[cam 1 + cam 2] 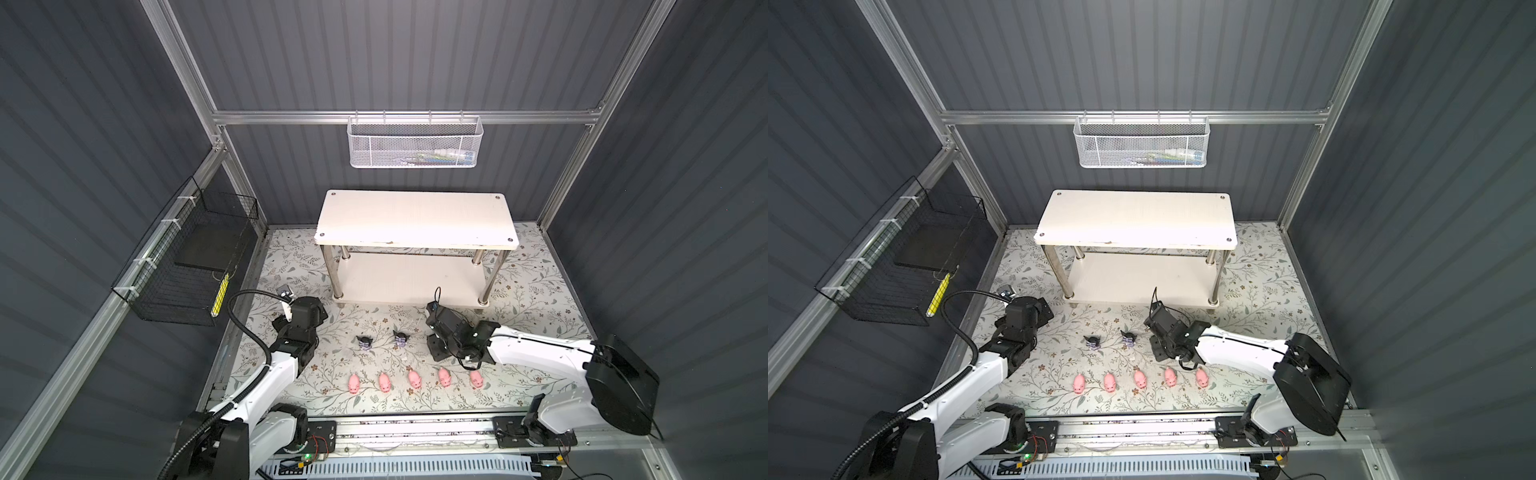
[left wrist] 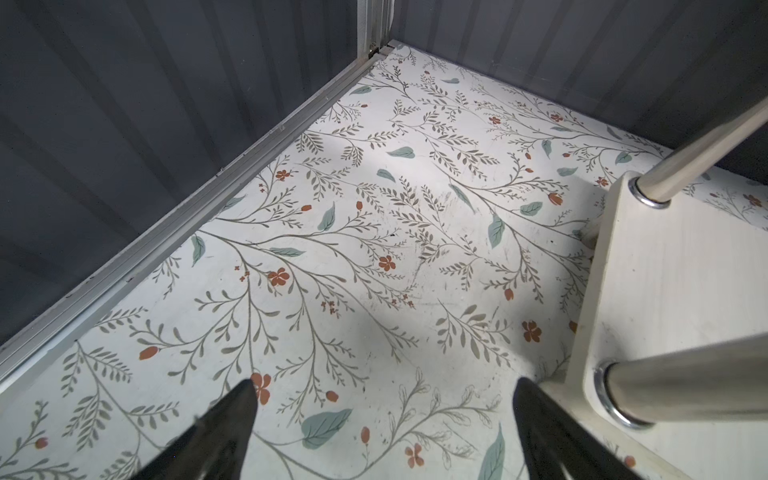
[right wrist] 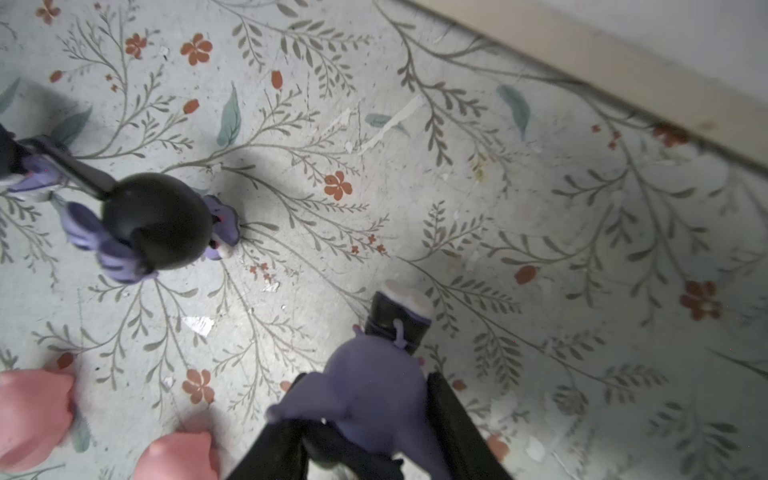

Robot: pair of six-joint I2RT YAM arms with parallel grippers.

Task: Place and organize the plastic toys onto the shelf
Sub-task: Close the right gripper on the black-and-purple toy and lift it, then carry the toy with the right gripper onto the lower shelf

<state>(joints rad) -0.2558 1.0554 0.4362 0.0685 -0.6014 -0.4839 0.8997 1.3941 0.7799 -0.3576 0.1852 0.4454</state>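
The purple figure's sides [image 3: 376, 384] are held in my right gripper's fingers and the lower board's nearest corner [image 1: 464, 289] is empty, so I should keep carrying the figure until it rests there.
The white two-tier shelf [image 1: 415, 218] [image 1: 1136, 218] stands at the back with both boards bare. Five pink pigs [image 1: 414, 379] [image 1: 1140, 379] line up near the front rail. Two purple-and-black figures [image 1: 365, 343] [image 1: 401, 339] stand behind that row on the floral mat. My right gripper [image 3: 370, 380] [image 1: 437, 350] points down beside them, shut on a third purple figure [image 3: 374, 395]; a black finger presses each side of it. My left gripper [image 2: 384, 388] [image 1: 291, 308] hovers open over bare mat by the shelf's left front leg [image 2: 681, 386].
A black wire basket [image 1: 195, 266] hangs on the left wall and a white mesh basket [image 1: 413, 143] on the back rail. Grey walls close in three sides. The shelf's lower board [image 2: 665, 291] lies just right of my left gripper.
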